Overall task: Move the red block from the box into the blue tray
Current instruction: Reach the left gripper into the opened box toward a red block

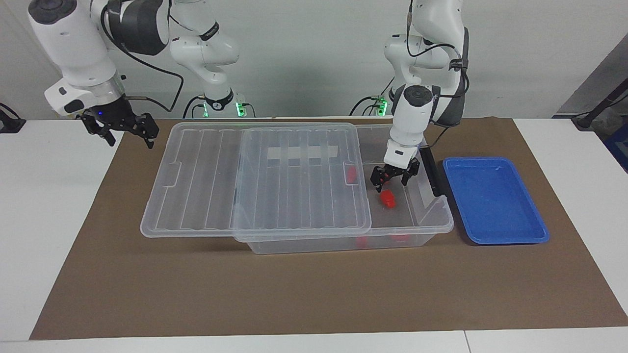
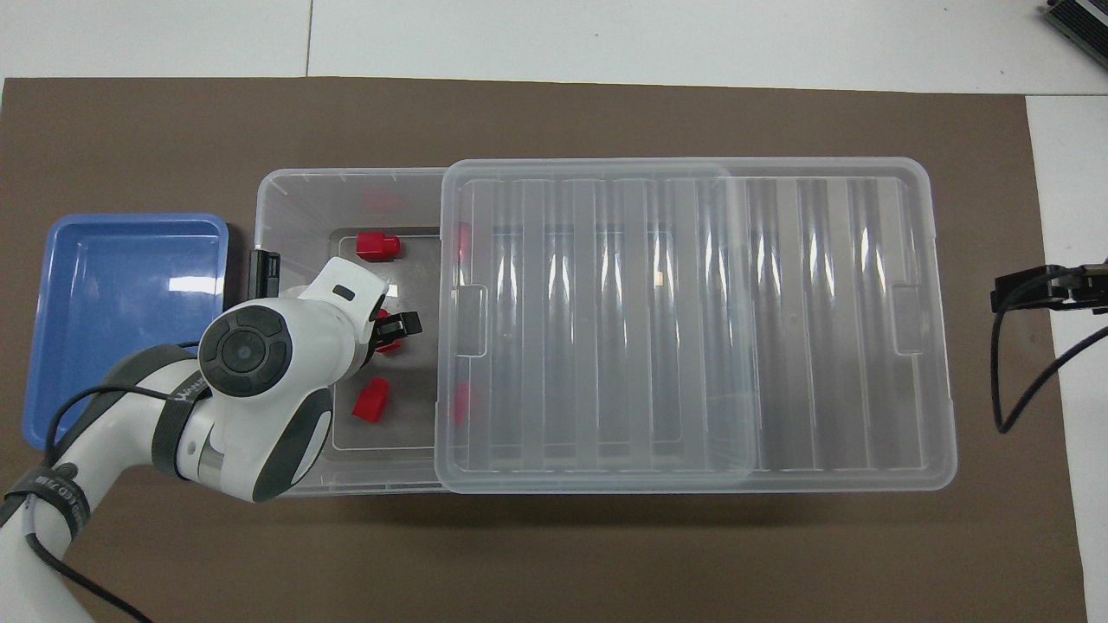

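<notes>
I expect the lid to slide straight over the uncovered end when I push its overhanging edge [image 2: 941,332], because the lid lies flat along the box's long side [image 2: 592,484].
The clear box [image 1: 431,215] lies mid-table with its ribbed lid [image 1: 294,176] slid toward the right arm's end, so the end by the left arm is uncovered. Several red blocks lie inside. One red block [image 1: 387,198] lies on the box floor just below my left gripper [image 1: 394,180], which is open and lowered into the uncovered end. In the overhead view the gripper [image 2: 394,329] partly covers this block [image 2: 387,346]. The blue tray [image 1: 493,201] sits beside the box at the left arm's end and shows nothing in it. My right gripper [image 1: 128,138] waits open over the table's edge at the right arm's end.
Other red blocks lie loose in the uncovered part [image 2: 377,246] [image 2: 372,401], and two more under the lid [image 2: 461,402]. A black latch [image 1: 431,171] stands on the box wall facing the tray. The brown mat [image 1: 294,294] covers the table.
</notes>
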Controlling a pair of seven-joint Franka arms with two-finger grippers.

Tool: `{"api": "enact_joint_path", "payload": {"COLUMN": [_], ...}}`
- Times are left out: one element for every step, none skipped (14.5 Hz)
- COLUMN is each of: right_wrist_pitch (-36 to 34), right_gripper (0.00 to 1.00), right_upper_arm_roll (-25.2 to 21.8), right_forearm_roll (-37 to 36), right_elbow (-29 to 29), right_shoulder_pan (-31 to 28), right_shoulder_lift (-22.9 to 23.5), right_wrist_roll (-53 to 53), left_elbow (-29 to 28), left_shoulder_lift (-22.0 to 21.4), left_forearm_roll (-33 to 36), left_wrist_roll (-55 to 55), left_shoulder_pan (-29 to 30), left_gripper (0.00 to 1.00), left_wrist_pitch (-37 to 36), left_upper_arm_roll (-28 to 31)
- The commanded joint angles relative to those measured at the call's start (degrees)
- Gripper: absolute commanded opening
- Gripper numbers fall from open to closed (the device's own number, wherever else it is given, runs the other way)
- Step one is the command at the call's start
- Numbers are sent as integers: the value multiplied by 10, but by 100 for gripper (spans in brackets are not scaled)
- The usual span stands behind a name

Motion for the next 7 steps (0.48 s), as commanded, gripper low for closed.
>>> {"api": "enact_joint_path", "payload": {"right_wrist_pitch": [-14,-26,-51,-82,-104,-110,-114], "right_gripper": [100,100,100,100,100,100,100], "right_upper_arm_roll": [4,8,9,9,8,8,8], "right_forearm_roll": [15,15,17,24,35,39,44], "right_elbow": [15,28,49,70,79,75,72], "right_shoulder_pan": [-7,-3,0,0,-1,-3,-6], "right_shoulder_lift": [-1,-4,0,3,5,3,2], "right_wrist_roll": [-14,-13,-9,3,15,18,18], "left_elbow": [-15,-15,-15,-16,-18,-23,-25], "left_shoulder_lift": [17,22,25,25,25,25,27], "left_forearm_roll": [11,11,11,11,11,11,11], "left_wrist_roll": [-33,-42,-43,-43,-42,-42,-41], "left_shoulder_pan": [-1,-5,-6,-6,-3,-2,-2], "left_gripper": [100,100,100,100,100,100,100], "left_wrist_pitch": [43,47,48,48,48,50,57], "left_upper_arm_roll": [2,2,2,2,2,2,2]}}
